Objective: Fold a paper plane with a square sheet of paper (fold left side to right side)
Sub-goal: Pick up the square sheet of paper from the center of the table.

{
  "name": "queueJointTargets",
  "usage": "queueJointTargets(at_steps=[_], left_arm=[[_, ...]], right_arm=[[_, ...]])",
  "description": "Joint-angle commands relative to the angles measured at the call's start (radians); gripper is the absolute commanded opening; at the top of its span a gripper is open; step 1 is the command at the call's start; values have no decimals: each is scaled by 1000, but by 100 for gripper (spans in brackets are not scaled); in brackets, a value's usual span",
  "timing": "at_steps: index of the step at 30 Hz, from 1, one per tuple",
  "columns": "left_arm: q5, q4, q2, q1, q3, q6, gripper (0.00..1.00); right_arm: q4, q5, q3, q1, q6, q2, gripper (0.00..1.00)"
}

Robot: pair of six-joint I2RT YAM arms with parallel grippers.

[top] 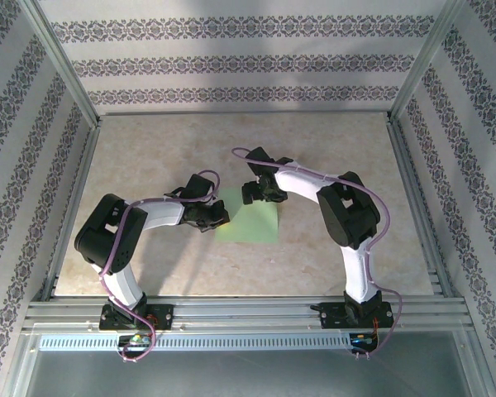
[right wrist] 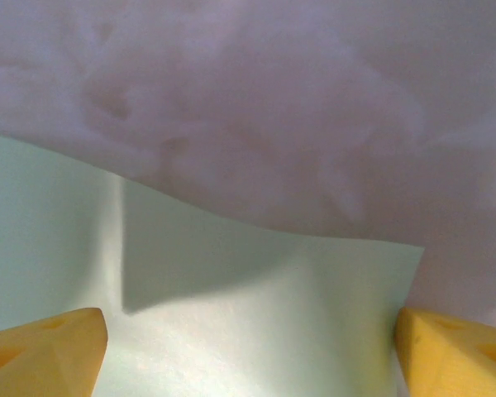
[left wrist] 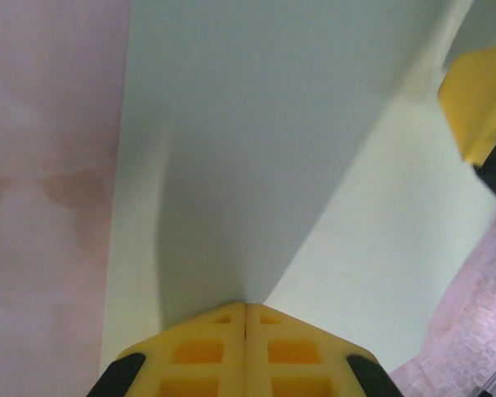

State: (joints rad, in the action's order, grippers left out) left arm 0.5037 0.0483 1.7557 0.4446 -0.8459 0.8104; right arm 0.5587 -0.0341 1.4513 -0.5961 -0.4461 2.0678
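My right gripper should lift the sheet (top: 260, 218) so that my left gripper can pinch the sheet's flat edge (left wrist: 111, 273), because my left gripper's closed fingers are inside that edge.
The square sheet of paper (top: 250, 226) is pale green and lies mid-table between the two arms. My left gripper (top: 217, 217) is at its left edge. In the left wrist view the yellow fingertips (left wrist: 223, 331) are pressed together, and the paper (left wrist: 256, 149) lies beneath them with a shadow across it, so the left gripper (left wrist: 245, 308) is shut on nothing and rests on top of the sheet. My right gripper (top: 261, 195) hovers over the sheet's far right part. It (right wrist: 248, 364) stands open, one finger (right wrist: 41, 351) over the paper (right wrist: 256, 322), the other at its right edge, nothing pinched. The paper's far edge is wavy.
The marble-look tabletop (top: 149, 157) surrounds the sheet. Aluminium frame rails (top: 248, 310) run along the near edge and the sides, with patterned walls (top: 231, 62) behind. One yellow finger of the right gripper (left wrist: 479, 99) shows at the upper right of the left wrist view.
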Motion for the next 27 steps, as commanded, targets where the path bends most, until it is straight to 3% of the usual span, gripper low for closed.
queueJointTargets(at_steps=[1, 9, 17, 22, 27], left_arm=[[-20, 35, 37, -1, 4, -22, 4], [-7, 11, 32, -2, 8, -11, 3], [2, -2, 16, -3, 2, -9, 5], [-9, 0, -28, -6, -5, -27, 13], [-31, 12, -118, -37, 6, -64, 30]], right_arm=[[40, 62, 14, -50, -29, 10, 88], [50, 80, -9, -91, -48, -35, 78], [40, 114, -35, -86, -51, -68, 51], [-2, 187, -75, -67, -49, -120, 37], [-55, 305, -136, -25, -31, -200, 29]])
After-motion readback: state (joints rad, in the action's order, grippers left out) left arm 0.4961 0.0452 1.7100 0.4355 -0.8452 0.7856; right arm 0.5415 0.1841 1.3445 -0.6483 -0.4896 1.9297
